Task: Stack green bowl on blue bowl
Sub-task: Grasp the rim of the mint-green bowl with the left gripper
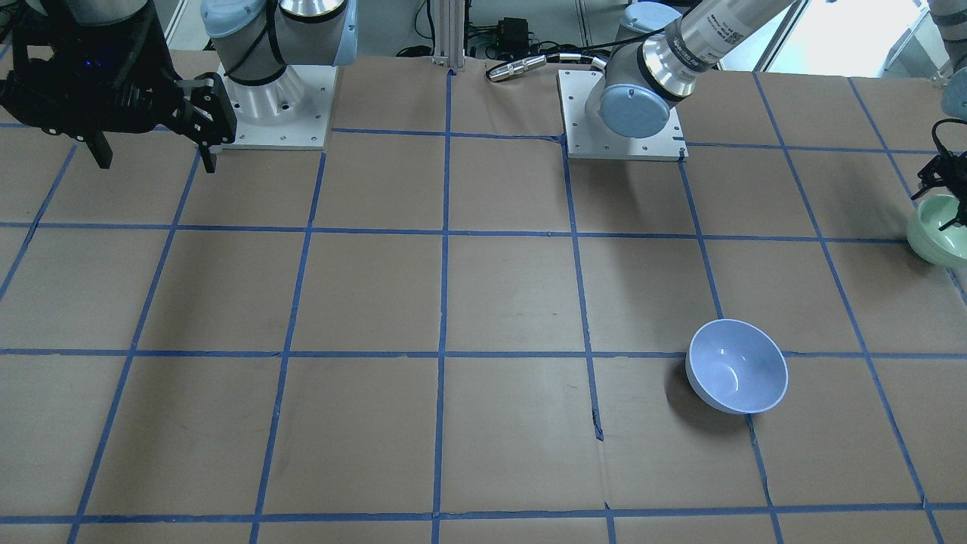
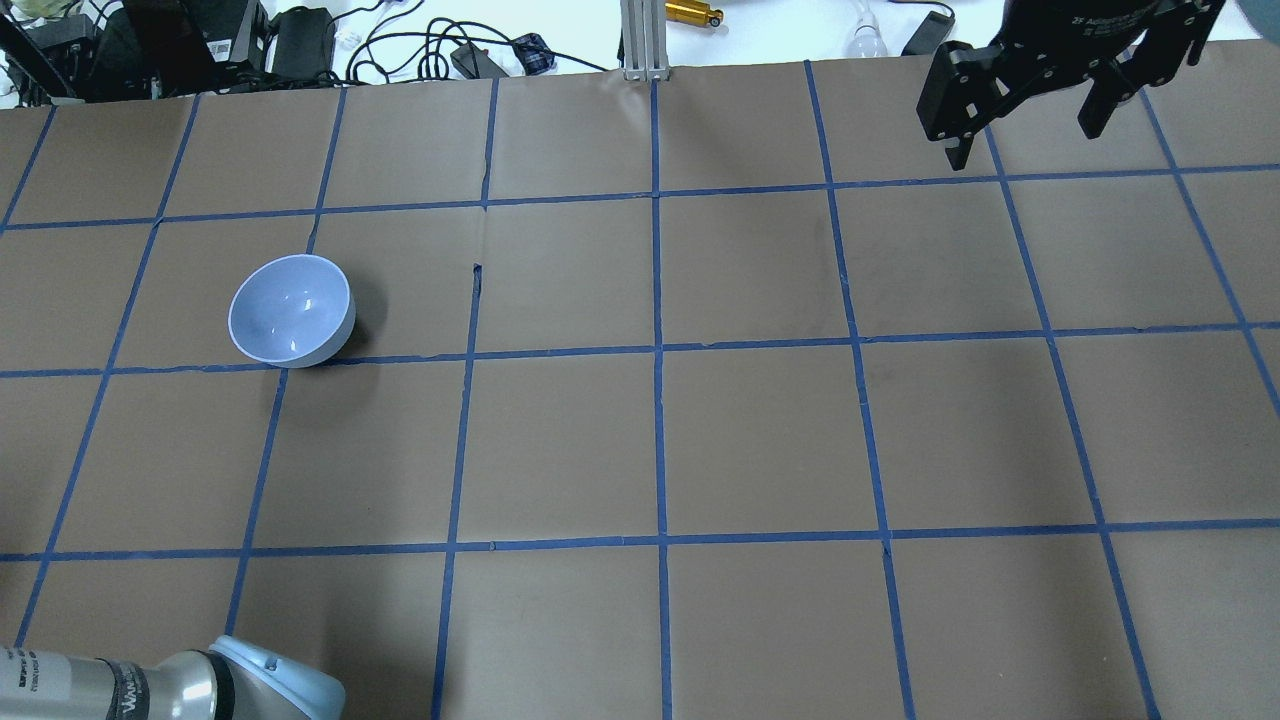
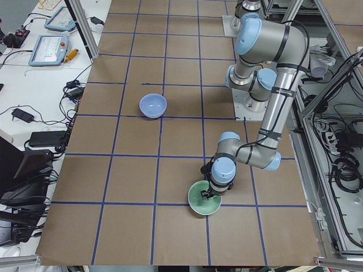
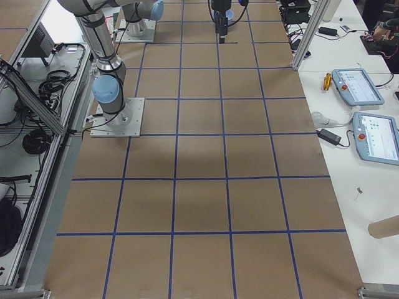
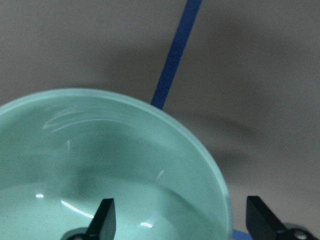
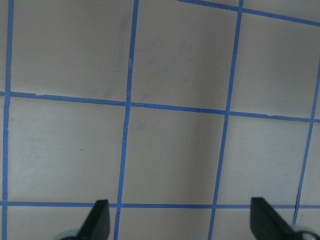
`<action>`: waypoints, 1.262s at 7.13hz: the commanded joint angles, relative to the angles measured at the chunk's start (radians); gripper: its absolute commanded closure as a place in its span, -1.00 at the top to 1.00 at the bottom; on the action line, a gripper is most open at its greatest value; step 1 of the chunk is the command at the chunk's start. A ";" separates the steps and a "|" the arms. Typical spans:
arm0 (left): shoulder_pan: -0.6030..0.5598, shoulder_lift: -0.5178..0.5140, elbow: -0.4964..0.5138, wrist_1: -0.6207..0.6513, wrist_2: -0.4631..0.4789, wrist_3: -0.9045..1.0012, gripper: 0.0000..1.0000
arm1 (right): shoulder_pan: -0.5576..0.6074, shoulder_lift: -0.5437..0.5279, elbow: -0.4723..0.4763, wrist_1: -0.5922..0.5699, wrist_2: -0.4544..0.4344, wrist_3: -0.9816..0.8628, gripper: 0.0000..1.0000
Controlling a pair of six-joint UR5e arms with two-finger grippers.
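Observation:
My gripper will lower the green bowl (image 1: 939, 230) into the blue bowl (image 1: 736, 366), and the green bowl will sit deep inside because the blue bowl is empty and gets wider toward its rim.
The green bowl (image 1: 937, 238) stands upright at the table's edge on the robot's left; it also shows in the exterior left view (image 3: 204, 200) and the left wrist view (image 5: 100, 165). My left gripper (image 5: 180, 220) is open, with one finger (image 5: 103, 216) inside the bowl and the other (image 5: 260, 215) outside, so the rim lies between them. It also shows in the front-facing view (image 1: 940, 200). The blue bowl (image 2: 291, 310) stands upright and alone, apart from the green bowl (image 1: 737, 366). My right gripper (image 2: 1020, 115) is open and empty, high above the far right of the table (image 6: 180, 220).
The table is brown paper with a blue tape grid (image 2: 658, 350). The two arm bases (image 1: 276, 106) (image 1: 623, 113) stand at the robot's side. Cables and teach pendants (image 3: 51, 48) lie beyond the table's operator-side edge.

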 commanded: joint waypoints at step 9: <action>0.000 0.024 0.002 -0.001 0.027 -0.004 -1.00 | 0.001 0.000 0.000 0.000 0.000 0.000 1.00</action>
